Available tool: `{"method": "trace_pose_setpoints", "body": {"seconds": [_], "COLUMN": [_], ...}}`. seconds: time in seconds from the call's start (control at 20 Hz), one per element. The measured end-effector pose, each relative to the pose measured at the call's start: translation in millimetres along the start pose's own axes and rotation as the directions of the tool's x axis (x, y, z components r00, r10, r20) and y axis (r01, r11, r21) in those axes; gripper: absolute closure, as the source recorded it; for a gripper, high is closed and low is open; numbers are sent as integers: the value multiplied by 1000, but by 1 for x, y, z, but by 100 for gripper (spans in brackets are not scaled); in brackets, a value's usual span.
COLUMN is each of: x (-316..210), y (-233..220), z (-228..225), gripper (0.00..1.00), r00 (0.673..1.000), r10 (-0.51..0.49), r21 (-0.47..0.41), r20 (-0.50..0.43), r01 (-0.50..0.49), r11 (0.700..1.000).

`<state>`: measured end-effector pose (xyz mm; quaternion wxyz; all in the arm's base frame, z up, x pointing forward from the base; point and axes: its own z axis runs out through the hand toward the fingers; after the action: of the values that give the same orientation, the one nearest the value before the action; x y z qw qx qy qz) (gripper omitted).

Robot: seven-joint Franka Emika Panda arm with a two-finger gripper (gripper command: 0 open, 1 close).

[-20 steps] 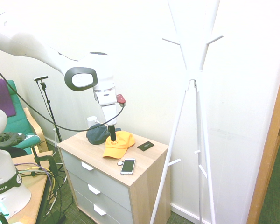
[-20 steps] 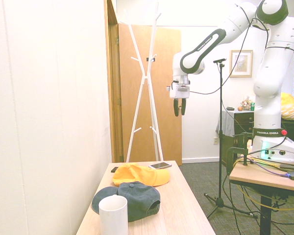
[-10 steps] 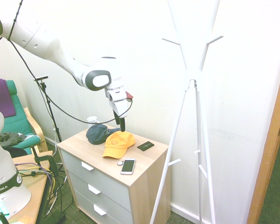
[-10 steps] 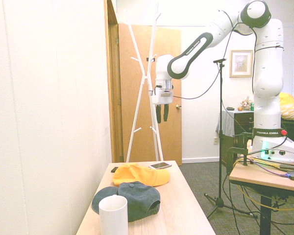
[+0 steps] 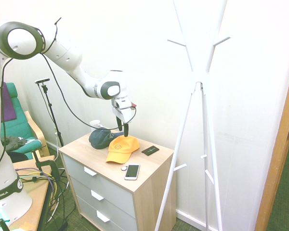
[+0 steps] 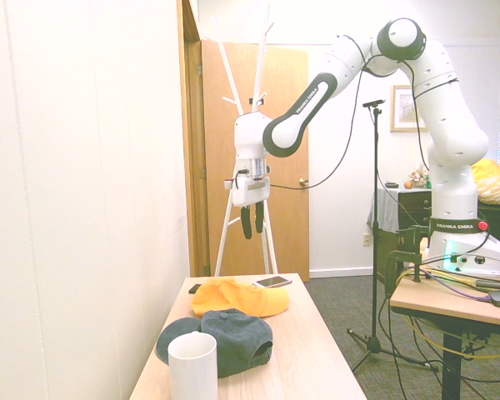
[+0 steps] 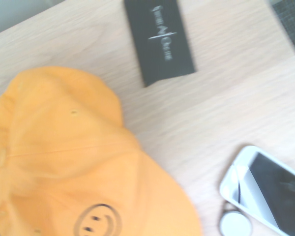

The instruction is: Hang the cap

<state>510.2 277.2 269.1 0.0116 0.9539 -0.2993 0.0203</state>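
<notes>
The yellow-orange cap point(image 6: 240, 298) will fold at the pinch and hang with its rim down when I lift it, because the cap's top sags in soft creases point(image 6: 220, 294).
The yellow-orange cap point(image 5: 121, 147) lies on the wooden dresser top point(image 5: 154, 161), its round smiley emblem facing the room; it also shows as the cap point(image 6: 237, 297) and close up as the cap point(image 7: 64, 167). My gripper point(image 5: 124, 129) hangs in the air above the cap, apart from it, fingers pointing down and open with nothing between them; it appears as the gripper point(image 6: 252, 222) in the second exterior view. The white coat stand point(image 5: 197, 86) rises to the right of the dresser, seen again as the coat stand point(image 6: 248, 125).
A dark blue cap point(image 5: 101, 137) and a white mug point(image 6: 192, 367) sit beside the yellow one. A white phone point(image 5: 132, 171), a small round disc point(image 5: 124, 168) and a black card point(image 5: 150, 150) also lie on the dresser. The wall stands right behind.
The arm has swung across the room toward the wall and coat stand and lowered a little, so the gripper now hangs over the yellow cap. The fingers stayed open; the cap has not moved.
</notes>
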Motion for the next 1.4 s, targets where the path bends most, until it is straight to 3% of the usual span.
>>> {"method": "trace_pose_setpoints", "body": {"seconds": [0.6,1.05,1.1,1.4], "x": [-65,-73,-72,-59], "y": [-83,-117,-118,-122], "z": [45,67,69,78], "gripper": [0,0,100,100], "r00": [995,992,992,993], "r10": [-103,-126,-126,-118], "r21": [-44,-77,-78,-86], "r20": [-1,-2,-2,-7], "r01": [103,125,125,117], "r11": [994,989,989,989]}}
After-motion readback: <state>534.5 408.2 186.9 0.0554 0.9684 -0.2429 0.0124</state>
